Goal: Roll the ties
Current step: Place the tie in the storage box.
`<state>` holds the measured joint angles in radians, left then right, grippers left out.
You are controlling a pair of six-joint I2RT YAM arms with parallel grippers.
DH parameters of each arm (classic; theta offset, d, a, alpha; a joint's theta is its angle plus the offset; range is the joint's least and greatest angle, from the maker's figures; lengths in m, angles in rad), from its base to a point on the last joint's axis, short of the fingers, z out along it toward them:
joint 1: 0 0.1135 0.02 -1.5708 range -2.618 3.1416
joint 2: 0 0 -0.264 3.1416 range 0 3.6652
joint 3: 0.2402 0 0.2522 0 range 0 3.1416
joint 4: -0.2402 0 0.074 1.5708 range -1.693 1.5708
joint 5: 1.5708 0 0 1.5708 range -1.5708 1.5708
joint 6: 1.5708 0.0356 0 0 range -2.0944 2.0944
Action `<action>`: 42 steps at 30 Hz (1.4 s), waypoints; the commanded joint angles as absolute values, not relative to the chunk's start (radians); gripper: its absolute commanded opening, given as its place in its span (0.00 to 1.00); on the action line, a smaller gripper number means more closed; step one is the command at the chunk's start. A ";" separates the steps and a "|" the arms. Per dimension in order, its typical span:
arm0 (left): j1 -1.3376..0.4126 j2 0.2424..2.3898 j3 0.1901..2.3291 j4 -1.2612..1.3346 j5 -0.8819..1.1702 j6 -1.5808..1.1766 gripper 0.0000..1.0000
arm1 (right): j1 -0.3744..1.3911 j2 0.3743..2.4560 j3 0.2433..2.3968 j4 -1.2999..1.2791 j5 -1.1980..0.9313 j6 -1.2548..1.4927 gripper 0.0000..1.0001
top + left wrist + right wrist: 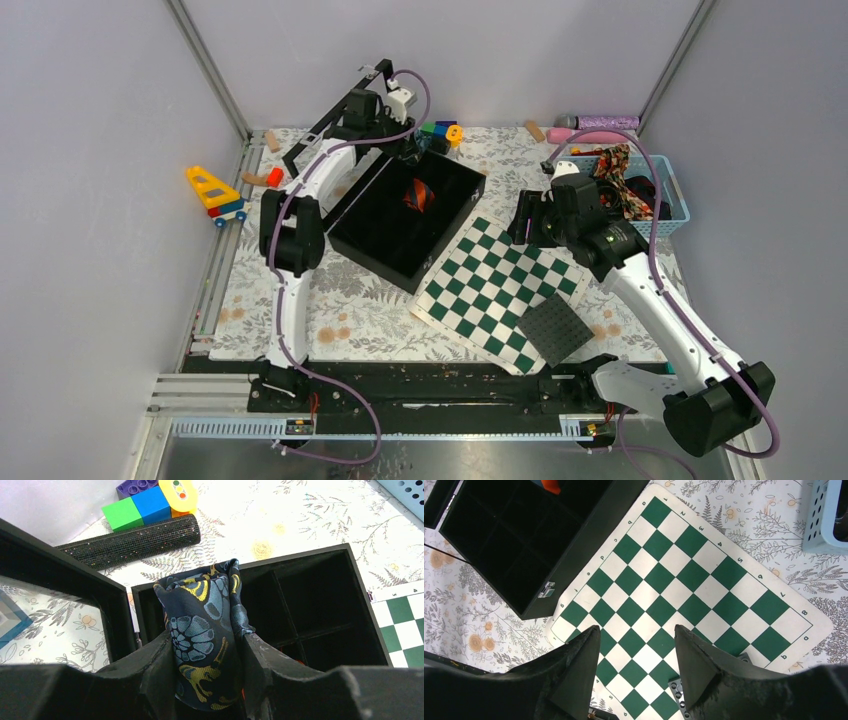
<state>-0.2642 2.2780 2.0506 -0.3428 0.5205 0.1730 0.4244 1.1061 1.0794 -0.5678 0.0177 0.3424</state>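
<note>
The navy tie (202, 635) is hanging rolled above the free back corner compartment (154, 609) and lines up with its sides, so the robot's left gripper keeps moving down until the tie is inside.
A rolled navy tie with pale blue and gold floral print (205, 630) sits between the fingers of my left gripper (207, 640), which is shut on it. I hold it over a back corner compartment of the open black divided box (320, 605). A rolled red-orange and black striped tie (419, 193) lies in another compartment of the box (400, 245). More ties (615, 165) are heaped in the blue basket (672, 205). My right gripper (636, 632) hangs open and empty above the green-and-white chequered board (684, 580).
The box lid (330, 125) stands open at the back left. A black glittery roll (135, 542) and coloured blocks (145, 505) lie behind the box. A grey studded plate (555, 328) rests on the board's near corner. A toy truck (215, 195) sits far left.
</note>
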 commanded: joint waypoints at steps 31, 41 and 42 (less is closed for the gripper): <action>-0.280 2.372 2.098 -0.385 0.421 0.245 0.35 | 0.419 1.138 1.104 -0.579 0.014 0.321 0.64; -0.295 2.394 2.146 -0.445 0.290 0.309 0.36 | 0.419 1.138 1.099 -0.579 0.014 0.316 0.65; -0.298 2.396 2.148 -0.449 0.279 0.315 0.36 | 0.420 1.138 1.098 -0.579 0.013 0.315 0.65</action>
